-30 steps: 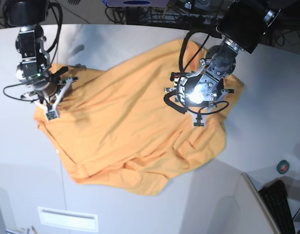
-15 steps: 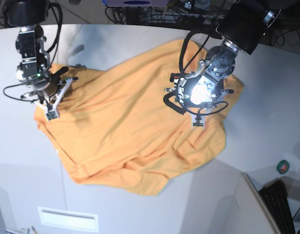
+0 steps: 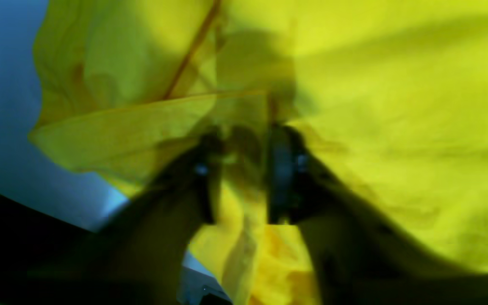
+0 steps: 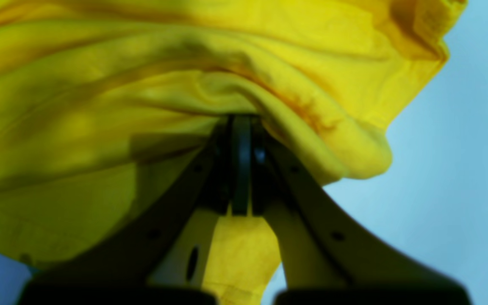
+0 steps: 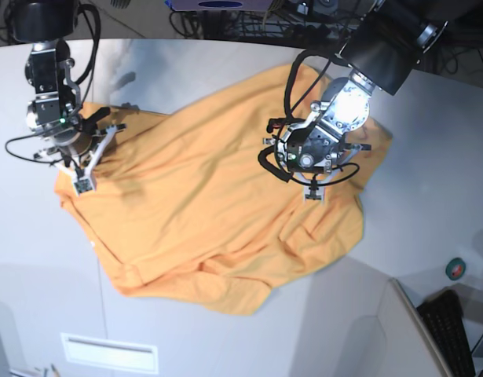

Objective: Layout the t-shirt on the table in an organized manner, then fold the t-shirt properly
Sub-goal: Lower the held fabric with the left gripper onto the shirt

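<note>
The hem flap [image 3: 135, 124] at my left gripper is folded inward over the t-shirt, so next my left gripper pulls it back out toward my base.
The orange-yellow t-shirt [image 5: 202, 204] lies rumpled and slanted across the white-grey table [image 5: 429, 196]. My right gripper [image 5: 82, 182] is at the shirt's left edge. In the right wrist view it [image 4: 240, 169] is shut on a bunched fold of the t-shirt [image 4: 100, 84], with bare table [image 4: 460, 169] to the right. My left gripper [image 5: 312, 192] presses down on the shirt's right part. In the blurred left wrist view its jaws [image 3: 244, 178] stand close together, with a ridge of the t-shirt [image 3: 396, 127] between the still parted dark fingers [image 3: 284, 178].
A black keyboard [image 5: 449, 330] and a small green roll [image 5: 455, 269] sit at the lower right, beside a raised panel edge. A white label plate [image 5: 107, 353] lies near the front edge. Cables and gear line the back of the table.
My left gripper's jaws have closed in on a fold of the shirt, and its wrist has shifted slightly left and turned. The right arm and its grip have not moved.
</note>
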`<action>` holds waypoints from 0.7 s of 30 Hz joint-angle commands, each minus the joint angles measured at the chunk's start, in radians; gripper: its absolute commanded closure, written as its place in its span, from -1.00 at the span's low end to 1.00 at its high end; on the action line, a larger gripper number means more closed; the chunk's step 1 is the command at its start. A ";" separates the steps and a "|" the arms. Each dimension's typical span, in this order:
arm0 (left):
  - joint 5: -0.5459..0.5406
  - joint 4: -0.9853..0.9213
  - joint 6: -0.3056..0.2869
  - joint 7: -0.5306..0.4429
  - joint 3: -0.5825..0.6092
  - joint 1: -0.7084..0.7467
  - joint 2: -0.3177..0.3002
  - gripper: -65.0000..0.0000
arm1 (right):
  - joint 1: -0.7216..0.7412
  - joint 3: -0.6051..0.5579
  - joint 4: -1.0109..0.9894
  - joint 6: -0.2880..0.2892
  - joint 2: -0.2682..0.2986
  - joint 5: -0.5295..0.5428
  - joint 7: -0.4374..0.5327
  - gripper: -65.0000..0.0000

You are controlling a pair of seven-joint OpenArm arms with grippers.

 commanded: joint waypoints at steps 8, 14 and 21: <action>0.017 0.153 0.009 -0.003 -0.022 0.013 -0.007 1.00 | -0.012 -0.002 -0.013 0.010 0.004 -0.009 -0.066 1.00; 0.017 0.282 0.009 -0.008 -0.249 0.121 -0.007 1.00 | -0.012 -0.002 -0.013 0.010 0.004 -0.009 -0.066 1.00; -0.003 0.477 0.006 -0.213 -0.567 0.435 0.006 1.00 | -0.012 -0.002 -0.013 0.010 0.003 -0.009 -0.066 1.00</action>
